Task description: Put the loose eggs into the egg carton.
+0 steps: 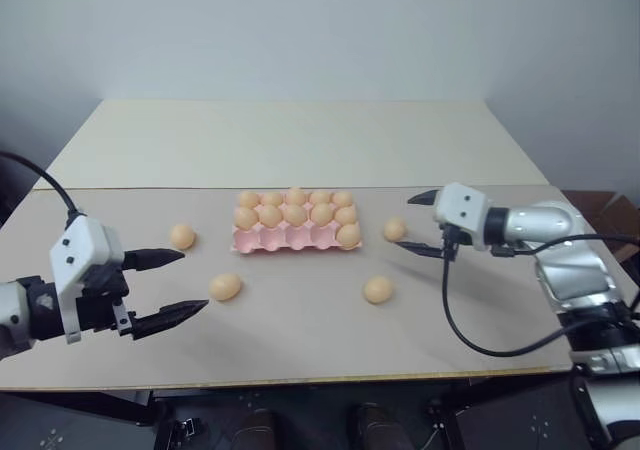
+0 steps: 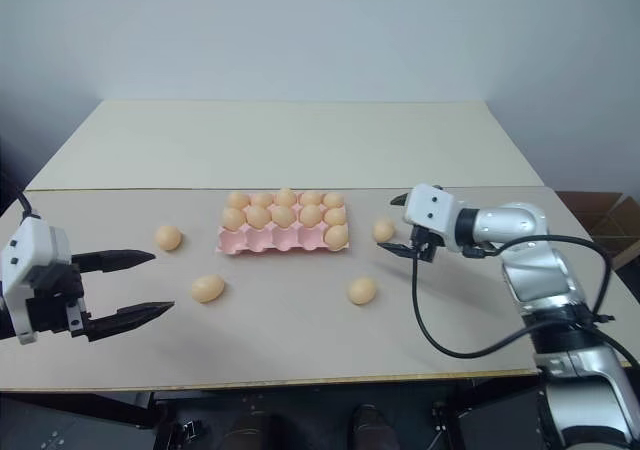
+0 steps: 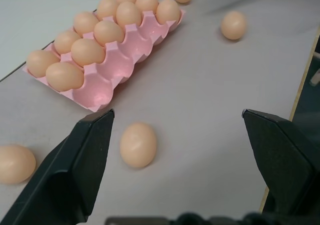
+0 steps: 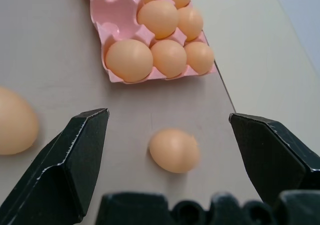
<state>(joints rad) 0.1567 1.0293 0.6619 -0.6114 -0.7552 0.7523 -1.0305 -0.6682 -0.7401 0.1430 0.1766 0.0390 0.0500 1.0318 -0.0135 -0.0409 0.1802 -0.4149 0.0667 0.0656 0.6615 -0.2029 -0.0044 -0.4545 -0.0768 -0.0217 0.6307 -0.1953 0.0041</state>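
Observation:
I keep reaching down with my right gripper until its fingers are around the loose egg (image 1: 394, 229) by the egg carton, because both sides of the egg (image 4: 174, 150) are clear for the fingers.
The pink egg carton (image 1: 285, 241) lies mid-table, with several eggs in its far rows and one at its front right corner. Several loose eggs lie around it: one at its left (image 1: 182, 236), one in front of that (image 1: 225, 287), one by its right end (image 1: 395, 230) and one in front right (image 1: 378, 290). My left gripper (image 1: 192, 282) hangs open just left of the front-left egg (image 3: 138, 144), which lies ahead of its fingers. My right gripper (image 1: 405, 223) is open above the table, and the right-end egg (image 4: 174, 150) sits on the table below its fingers, untouched.
The table is two boards, a tan front one (image 1: 300, 340) and a paler far one (image 1: 290, 140), with a seam just behind the carton. A black cable (image 1: 450, 315) loops from my right wrist above the front right of the table.

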